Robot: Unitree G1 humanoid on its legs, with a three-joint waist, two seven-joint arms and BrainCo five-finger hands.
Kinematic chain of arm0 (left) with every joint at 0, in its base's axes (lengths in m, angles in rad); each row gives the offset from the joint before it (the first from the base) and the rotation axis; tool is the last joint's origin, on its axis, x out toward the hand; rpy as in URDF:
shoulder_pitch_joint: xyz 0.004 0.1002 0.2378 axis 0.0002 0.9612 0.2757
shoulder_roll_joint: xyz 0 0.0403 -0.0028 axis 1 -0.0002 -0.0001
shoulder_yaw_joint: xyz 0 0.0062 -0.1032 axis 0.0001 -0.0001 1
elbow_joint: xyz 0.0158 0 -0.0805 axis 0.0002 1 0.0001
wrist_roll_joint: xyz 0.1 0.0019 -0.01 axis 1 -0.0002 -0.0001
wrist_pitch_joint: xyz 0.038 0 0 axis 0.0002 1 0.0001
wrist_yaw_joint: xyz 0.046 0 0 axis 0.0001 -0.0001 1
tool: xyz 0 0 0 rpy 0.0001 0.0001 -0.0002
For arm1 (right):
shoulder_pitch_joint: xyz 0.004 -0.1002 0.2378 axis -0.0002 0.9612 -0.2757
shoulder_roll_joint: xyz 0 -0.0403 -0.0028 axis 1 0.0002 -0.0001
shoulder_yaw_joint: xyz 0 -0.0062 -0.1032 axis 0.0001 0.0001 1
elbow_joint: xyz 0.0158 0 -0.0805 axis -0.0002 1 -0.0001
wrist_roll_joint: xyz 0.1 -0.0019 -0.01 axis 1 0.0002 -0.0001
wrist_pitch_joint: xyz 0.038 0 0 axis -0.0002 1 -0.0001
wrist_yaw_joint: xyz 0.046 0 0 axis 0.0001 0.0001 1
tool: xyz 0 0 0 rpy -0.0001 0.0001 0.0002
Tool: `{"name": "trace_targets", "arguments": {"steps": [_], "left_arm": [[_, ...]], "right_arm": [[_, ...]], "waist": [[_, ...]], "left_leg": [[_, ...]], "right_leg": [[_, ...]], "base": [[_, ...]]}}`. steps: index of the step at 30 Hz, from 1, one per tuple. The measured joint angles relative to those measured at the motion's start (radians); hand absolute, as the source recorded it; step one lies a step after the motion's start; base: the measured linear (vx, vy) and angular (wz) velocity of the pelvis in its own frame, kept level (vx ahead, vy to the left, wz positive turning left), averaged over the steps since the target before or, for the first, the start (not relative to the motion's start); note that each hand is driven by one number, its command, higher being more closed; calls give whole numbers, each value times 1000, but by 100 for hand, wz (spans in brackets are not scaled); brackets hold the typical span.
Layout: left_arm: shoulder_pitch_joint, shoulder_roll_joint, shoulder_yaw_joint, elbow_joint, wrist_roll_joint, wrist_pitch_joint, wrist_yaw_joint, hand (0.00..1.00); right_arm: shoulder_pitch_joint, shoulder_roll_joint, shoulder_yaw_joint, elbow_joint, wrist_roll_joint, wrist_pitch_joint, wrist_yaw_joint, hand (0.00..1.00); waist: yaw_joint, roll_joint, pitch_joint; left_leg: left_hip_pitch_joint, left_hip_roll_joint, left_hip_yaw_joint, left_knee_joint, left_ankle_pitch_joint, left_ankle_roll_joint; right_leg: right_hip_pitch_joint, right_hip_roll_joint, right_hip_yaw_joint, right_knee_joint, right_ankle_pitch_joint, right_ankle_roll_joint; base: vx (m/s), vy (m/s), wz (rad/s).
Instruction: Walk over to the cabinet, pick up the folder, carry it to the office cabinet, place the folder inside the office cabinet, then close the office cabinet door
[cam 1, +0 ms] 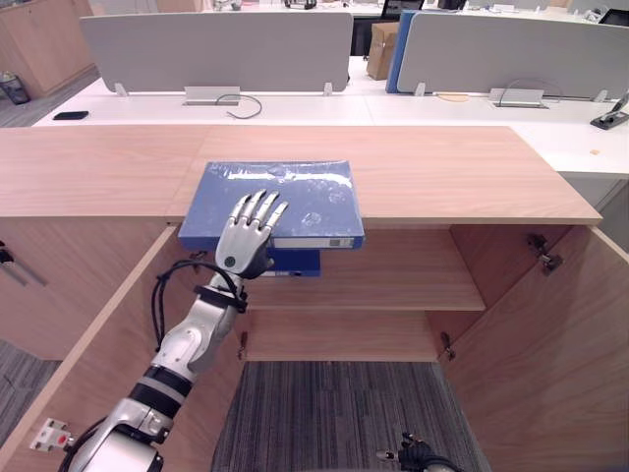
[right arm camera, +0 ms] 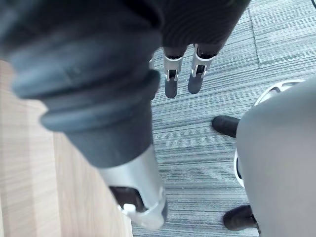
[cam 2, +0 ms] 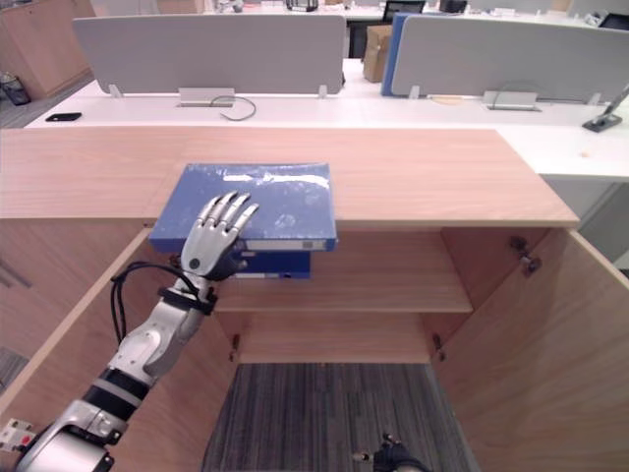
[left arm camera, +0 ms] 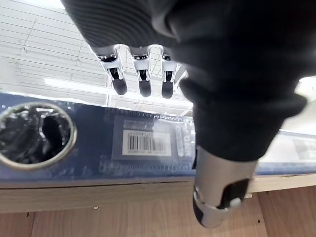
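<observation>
Shiny, wrinkled wrap [cam 1: 303, 177] is over the blue folder [cam 1: 319, 208], so the blue folder will stay closed and flat when I pick it up and tilt it.
A blue folder [cam 1: 295, 197] lies flat on the wooden cabinet top [cam 1: 442, 167], its spine jutting out over the front edge. My left hand [cam 1: 246, 241] is raised to that spine and is open, with straight fingers [left arm camera: 143, 74] spread over the folder's top near its front left corner. In the left wrist view the thumb [left arm camera: 217, 197] sits below the spine, whose barcode label [left arm camera: 146, 143] faces the camera. My right hand [cam 1: 418, 454] hangs low over the carpet with relaxed fingers [right arm camera: 170, 81], holding nothing.
Both cabinet doors stand open, left [cam 1: 88, 364] and right [cam 1: 550, 354]. A second blue folder [cam 1: 295, 261] lies on the inner shelf [cam 1: 393, 285] just under the overhang. White desks with grey dividers [cam 1: 216, 49] stand behind the cabinet. Striped carpet [cam 1: 324, 413] lies in front.
</observation>
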Motion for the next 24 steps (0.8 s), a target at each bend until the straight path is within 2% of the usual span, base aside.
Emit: {"name": "trace_targets", "arguments": {"steps": [12,13,20,24], "left_arm": [[-32,5,0,102,19,30,-10,0],[-34,5,0,113,19,32,-10,100],[-99,4,28,182,18,35,11,100],[-132,4,30,198,19,52,17,100]], "right_arm": [[1,1,0,-33,0,0,0,0],[1,1,0,-33,0,0,0,0],[1,1,1,-35,0,0,0,0],[7,0,1,-35,1,0,0,0]], "waist": [[-15,1,8],[-15,1,8],[-16,0,11],[-20,0,12]], "left_leg": [[3,1,9,0,-2,-1],[4,1,11,0,-2,-1],[19,2,29,0,-10,-4],[19,2,39,0,-13,-5]], "right_leg": [[1,0,6,0,0,0],[1,0,9,0,1,0],[2,1,30,0,1,1],[-1,1,34,0,1,1]], "base": [[-21,8,-2],[-46,14,-6],[-38,14,-8],[-14,9,-6]]}}
